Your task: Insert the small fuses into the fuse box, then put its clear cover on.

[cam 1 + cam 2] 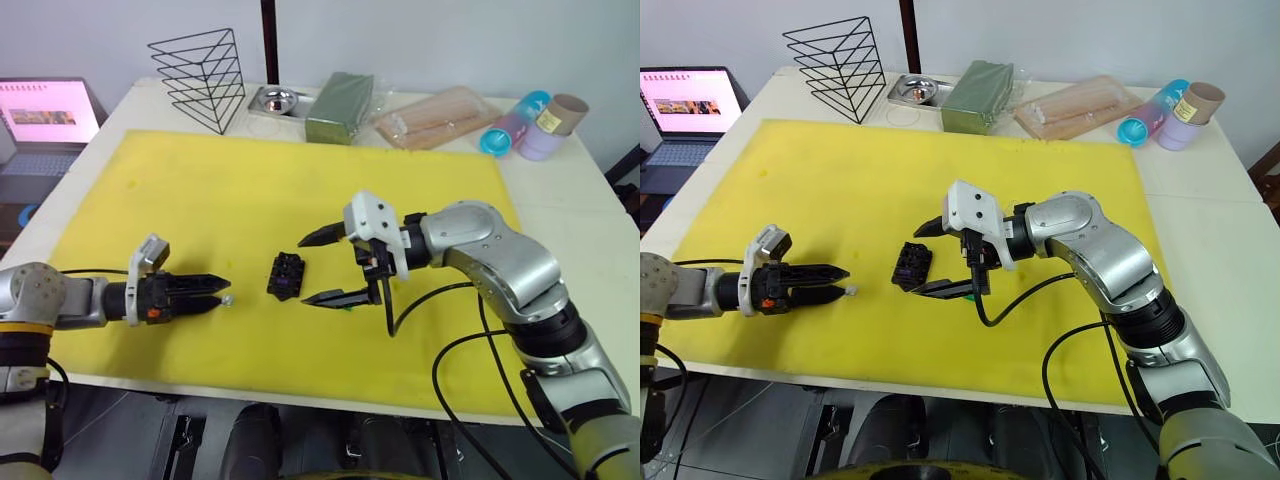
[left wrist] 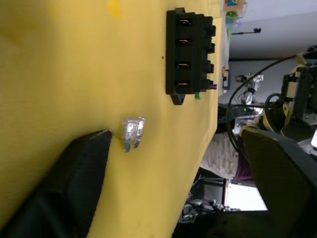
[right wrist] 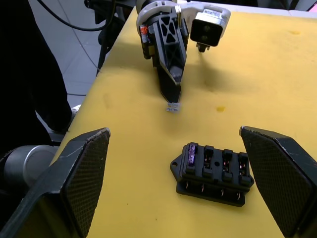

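Observation:
The pale clear fuse (image 1: 228,299) will need careful lining up and more than one push before it stays in, because its two thin prongs have to fit the narrow slot (image 3: 208,161) beside the purple fuse.
The fuse box (image 1: 287,273), a small black block, lies in the middle of the yellow mat (image 1: 200,190). A purple fuse (image 3: 192,157) sits in its end slot; the other slots look bare. A pale clear fuse (image 2: 132,133) lies flat on the mat to the box's left. My left gripper (image 1: 221,291) is open, its tips right at that fuse, one finger (image 2: 64,188) next to it. My right gripper (image 1: 318,268) hangs wide open just right of the box, holding nothing. A small green fuse (image 2: 197,96) peeks out beyond the box. The clear cover is out of view.
Along the table's far edge stand a black wire rack (image 1: 203,75), a metal tray with a bowl (image 1: 277,100), a green packet (image 1: 338,107), a clear bag of sticks (image 1: 437,117) and some cups (image 1: 530,125). A laptop (image 1: 45,115) sits off the table's left side.

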Available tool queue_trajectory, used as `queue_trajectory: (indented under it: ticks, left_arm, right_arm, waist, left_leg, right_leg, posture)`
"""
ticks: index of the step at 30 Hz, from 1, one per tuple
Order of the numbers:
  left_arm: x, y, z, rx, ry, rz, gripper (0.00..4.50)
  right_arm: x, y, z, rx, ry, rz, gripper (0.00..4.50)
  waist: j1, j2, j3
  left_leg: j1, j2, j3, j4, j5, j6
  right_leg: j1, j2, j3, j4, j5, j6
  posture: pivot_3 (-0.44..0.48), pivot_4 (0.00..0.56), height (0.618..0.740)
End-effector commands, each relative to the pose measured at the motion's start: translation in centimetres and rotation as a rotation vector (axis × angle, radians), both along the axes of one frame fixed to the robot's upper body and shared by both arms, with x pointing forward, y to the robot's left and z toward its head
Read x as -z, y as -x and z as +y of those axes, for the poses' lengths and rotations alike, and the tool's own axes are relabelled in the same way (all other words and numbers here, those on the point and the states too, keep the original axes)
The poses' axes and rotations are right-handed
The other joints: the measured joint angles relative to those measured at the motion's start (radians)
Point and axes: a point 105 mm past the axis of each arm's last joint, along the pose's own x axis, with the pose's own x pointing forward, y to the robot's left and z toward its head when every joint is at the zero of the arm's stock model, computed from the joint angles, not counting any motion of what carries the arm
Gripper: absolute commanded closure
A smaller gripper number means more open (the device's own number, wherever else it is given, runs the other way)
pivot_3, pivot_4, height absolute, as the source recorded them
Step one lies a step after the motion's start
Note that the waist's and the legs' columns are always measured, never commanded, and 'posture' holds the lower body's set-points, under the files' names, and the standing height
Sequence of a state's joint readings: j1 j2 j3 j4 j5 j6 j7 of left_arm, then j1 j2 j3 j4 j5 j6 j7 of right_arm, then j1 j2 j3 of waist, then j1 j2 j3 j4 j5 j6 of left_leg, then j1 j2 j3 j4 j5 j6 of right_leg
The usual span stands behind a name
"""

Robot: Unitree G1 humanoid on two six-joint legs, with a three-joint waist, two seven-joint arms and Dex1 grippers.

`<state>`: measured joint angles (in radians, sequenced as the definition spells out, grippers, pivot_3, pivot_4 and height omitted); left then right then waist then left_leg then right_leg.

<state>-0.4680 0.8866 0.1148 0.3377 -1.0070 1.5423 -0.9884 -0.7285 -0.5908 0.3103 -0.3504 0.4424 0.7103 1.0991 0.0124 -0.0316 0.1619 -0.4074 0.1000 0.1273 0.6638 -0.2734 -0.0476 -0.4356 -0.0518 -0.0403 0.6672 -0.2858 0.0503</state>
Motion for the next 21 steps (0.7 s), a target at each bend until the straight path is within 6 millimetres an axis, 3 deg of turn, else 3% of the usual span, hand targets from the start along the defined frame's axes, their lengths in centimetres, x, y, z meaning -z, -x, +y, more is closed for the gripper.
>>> queue_trajectory:
  ticks: [1, 4, 11, 20, 21]
  left_arm:
    - [0.6, 0.0, -0.3, 0.003, -0.011, 0.014, 1.33]
    - [0.6, 0.0, -0.4, 0.009, -0.013, 0.014, 2.32]
    - [0.7, 0.0, -0.4, 0.013, -0.024, 0.013, 2.32]
    - [2.8, 0.6, 0.0, 0.009, -0.104, 0.035, 2.32]
    - [3.0, 0.7, 0.1, 0.01, -0.11, 0.037, 2.51]
  right_arm:
    - [-0.6, 0.1, -0.1, -0.001, -0.015, -0.033, 0.0]
    - [-0.5, 0.1, -0.1, 0.003, -0.013, -0.031, 0.0]
    - [-0.5, 0.0, -0.1, 0.004, -0.014, -0.033, 0.0]
    - [-0.7, 0.2, -0.1, 0.001, -0.013, -0.039, 0.0]
    - [-0.7, 0.2, -0.1, 0.001, -0.013, -0.039, 0.0]
  waist:
    - [-0.001, 0.0, 0.0]
    - [-0.001, 0.0, 0.0]
    - [-0.003, 0.0, 0.0]
    - [-0.004, 0.0, 0.0]
    - [-0.004, 0.0, 0.0]
  left_leg:
    - [0.0, 0.0, 0.0, 0.0, 0.0, 0.0]
    - [0.0, 0.0, 0.0, 0.0, 0.0, 0.0]
    - [0.0, 0.0, 0.0, 0.0, 0.0, 0.0]
    - [0.0, 0.0, 0.0, 0.0, 0.0, 0.0]
    - [0.0, 0.0, 0.0, 0.0, 0.0, 0.0]
  right_leg:
    - [0.0, 0.0, 0.0, 0.0, 0.0, 0.0]
    - [0.0, 0.0, 0.0, 0.0, 0.0, 0.0]
    - [0.0, 0.0, 0.0, 0.0, 0.0, 0.001]
    - [0.0, 0.0, 0.0, 0.0, 0.0, 0.001]
    - [0.0, 0.0, 0.0, 0.0, 0.0, 0.001]
  posture:
    - [0.0, 0.15, 0.74]
    - [0.0, 0.15, 0.74]
    - [0.0, 0.15, 0.74]
    - [0.0, 0.15, 0.74]
    - [0.0, 0.15, 0.74]
